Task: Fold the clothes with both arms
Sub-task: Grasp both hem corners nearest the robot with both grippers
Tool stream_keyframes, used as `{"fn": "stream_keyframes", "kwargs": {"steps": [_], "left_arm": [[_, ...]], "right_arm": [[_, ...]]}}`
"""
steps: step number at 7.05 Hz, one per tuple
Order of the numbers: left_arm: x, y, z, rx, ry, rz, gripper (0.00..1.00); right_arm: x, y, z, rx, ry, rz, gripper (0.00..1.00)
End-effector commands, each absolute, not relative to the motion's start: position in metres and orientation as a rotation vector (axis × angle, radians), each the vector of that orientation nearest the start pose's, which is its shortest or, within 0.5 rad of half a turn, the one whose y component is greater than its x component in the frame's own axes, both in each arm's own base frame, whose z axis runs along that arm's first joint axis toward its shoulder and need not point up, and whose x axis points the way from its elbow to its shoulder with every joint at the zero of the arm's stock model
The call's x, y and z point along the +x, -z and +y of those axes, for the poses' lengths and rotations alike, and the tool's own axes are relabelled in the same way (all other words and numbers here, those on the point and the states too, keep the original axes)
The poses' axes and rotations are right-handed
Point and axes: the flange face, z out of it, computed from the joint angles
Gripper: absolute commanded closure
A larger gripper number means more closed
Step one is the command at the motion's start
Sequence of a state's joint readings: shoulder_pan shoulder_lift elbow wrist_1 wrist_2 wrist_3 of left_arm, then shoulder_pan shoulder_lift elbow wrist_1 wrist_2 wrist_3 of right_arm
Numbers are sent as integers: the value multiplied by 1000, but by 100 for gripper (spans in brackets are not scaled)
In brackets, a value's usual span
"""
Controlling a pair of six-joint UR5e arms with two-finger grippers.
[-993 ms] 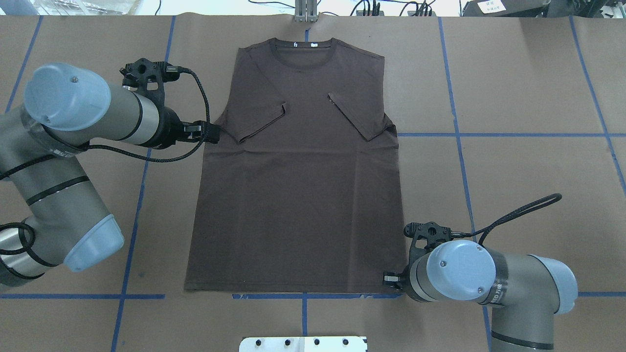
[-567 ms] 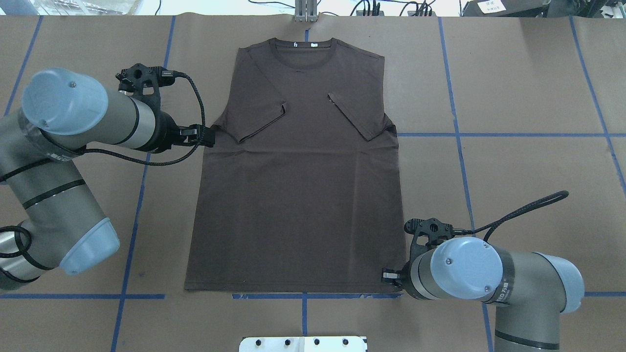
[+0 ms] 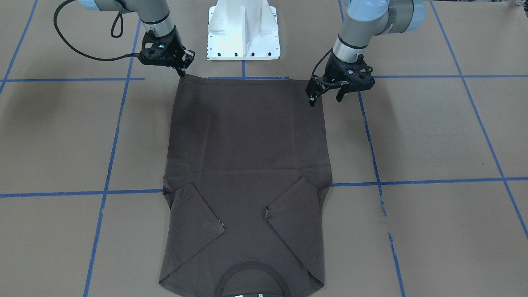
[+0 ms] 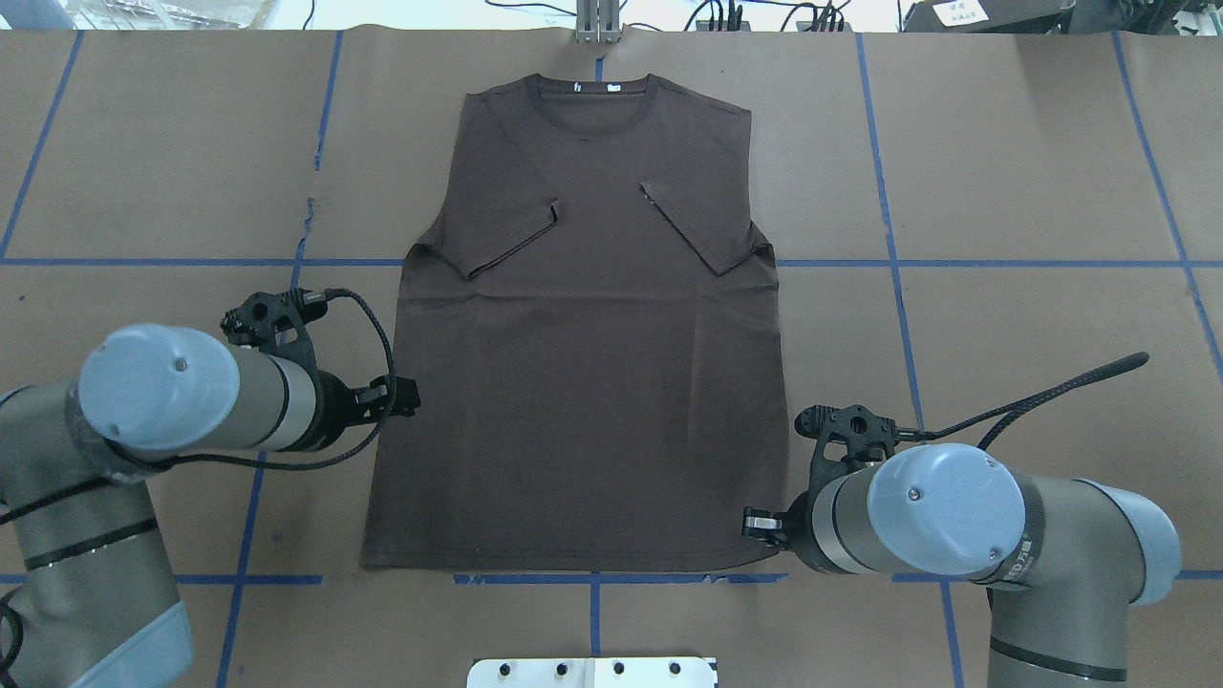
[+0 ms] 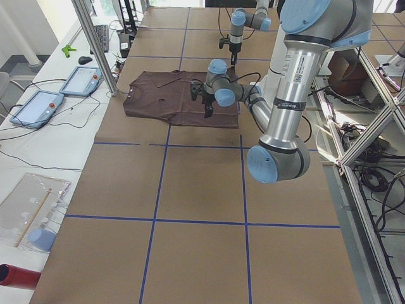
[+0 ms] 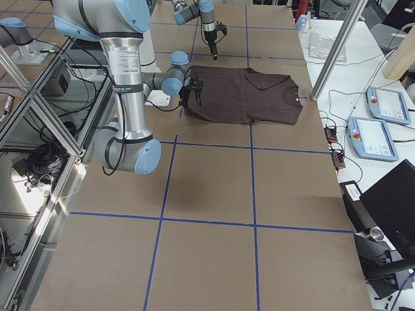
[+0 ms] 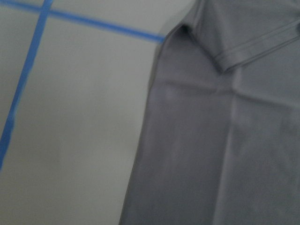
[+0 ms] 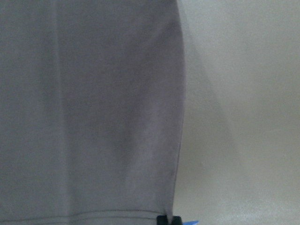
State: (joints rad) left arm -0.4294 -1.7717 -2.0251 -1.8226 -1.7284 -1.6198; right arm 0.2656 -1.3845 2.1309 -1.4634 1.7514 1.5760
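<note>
I expect the dark brown T-shirt (image 3: 247, 133) to slide along, sleeves still folded, when I lift and pull its hem, since the collar end (image 3: 253, 267) lies loose and flat.
The dark brown T-shirt (image 4: 583, 382) lies on the table with its near right hem corner lifted, its collar at the far side and both sleeves folded inward. It also shows in the front view (image 3: 247, 156). My left gripper (image 4: 406, 397) is open and empty. It hovers at the shirt's left edge, about halfway between the hem and the sleeve. My right gripper (image 3: 181, 73) points down at the near right hem corner with its jaws closed on the fabric there. In the right wrist view its fingertips (image 8: 162, 219) meet at that corner.
The white pedestal base (image 3: 243, 33) stands just behind the hem, between the arms. Blue tape lines cross the brown table cover (image 4: 1003, 191). A metal post (image 4: 597, 24) stands beyond the collar. Tablets (image 5: 38, 104) lie past the far edge.
My left arm has moved from the left sleeve area toward the robot along the shirt's left edge, to about halfway between the sleeve and the hem. The right gripper has stayed at the hem corner.
</note>
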Motion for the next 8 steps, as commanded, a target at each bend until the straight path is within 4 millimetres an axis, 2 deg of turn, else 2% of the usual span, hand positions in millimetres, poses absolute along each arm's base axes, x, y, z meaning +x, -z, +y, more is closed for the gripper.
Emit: {"fn": "stream_keyframes", "kwargs": {"steps": [1, 2, 3, 6, 8], "left_arm": [[473, -340, -262, -35, 459, 883, 1], [484, -349, -241, -67, 463, 862, 3], [488, -356, -233, -73, 465, 849, 3], [494, -361, -226, -81, 471, 807, 11], [493, -363, -226, -80, 472, 797, 22]], "right_arm": [[-452, -295, -248, -50, -180, -885, 100], [-450, -293, -247, -49, -179, -891, 100], [-450, -293, -248, -49, -180, -891, 100], [-449, -293, -250, -45, -185, -891, 100], [-449, -293, -252, -44, -188, -891, 100]]}}
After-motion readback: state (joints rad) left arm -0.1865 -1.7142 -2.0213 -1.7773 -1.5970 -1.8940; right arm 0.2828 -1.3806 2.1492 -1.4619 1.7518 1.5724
